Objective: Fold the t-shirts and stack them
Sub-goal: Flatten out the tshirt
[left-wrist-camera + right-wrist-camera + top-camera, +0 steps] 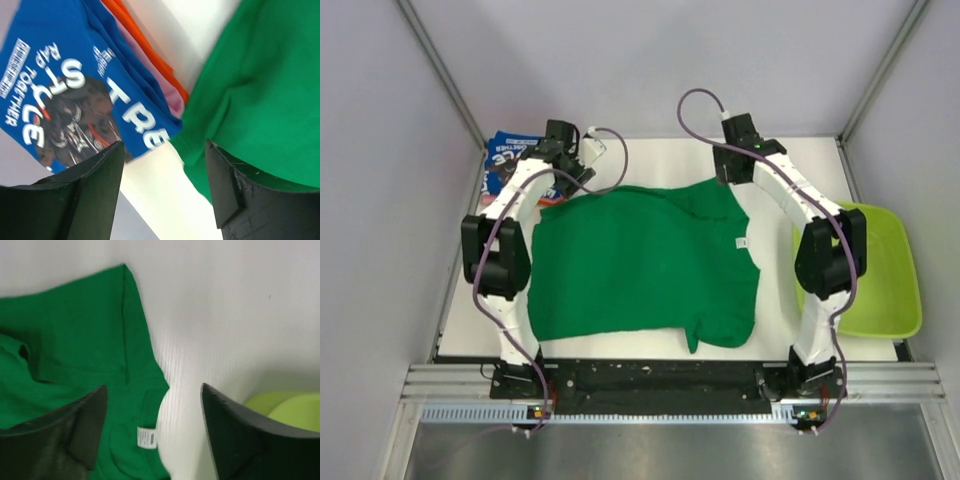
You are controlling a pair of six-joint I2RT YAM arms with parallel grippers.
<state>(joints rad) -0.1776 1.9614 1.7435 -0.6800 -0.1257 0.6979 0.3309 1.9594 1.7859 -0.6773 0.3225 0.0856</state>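
Note:
I should take the nearer front corner [544, 330] with my left gripper and lift the shirt to lay it down again, because the green t-shirt's back part [698, 204] is rumpled and folded over.
The green t-shirt [640, 265] lies spread out, somewhat rumpled, in the middle of the table, with a white label [146, 436] at its right edge. The blue t-shirt [505, 160] with white lettering lies folded at the back left, on top of the orange-pink t-shirt [150, 55]. My left gripper [560, 176] hangs open and empty over the gap between the blue shirt [60, 75] and the green shirt's back left corner [260, 90]. My right gripper [730, 170] is open and empty above the green shirt's back right part [75, 340].
A lime-green plastic tub [865, 270] stands at the right edge of the table and also shows in the right wrist view [285, 407]. Grey walls close in the back and both sides. Bare white table [800, 160] lies behind the shirt.

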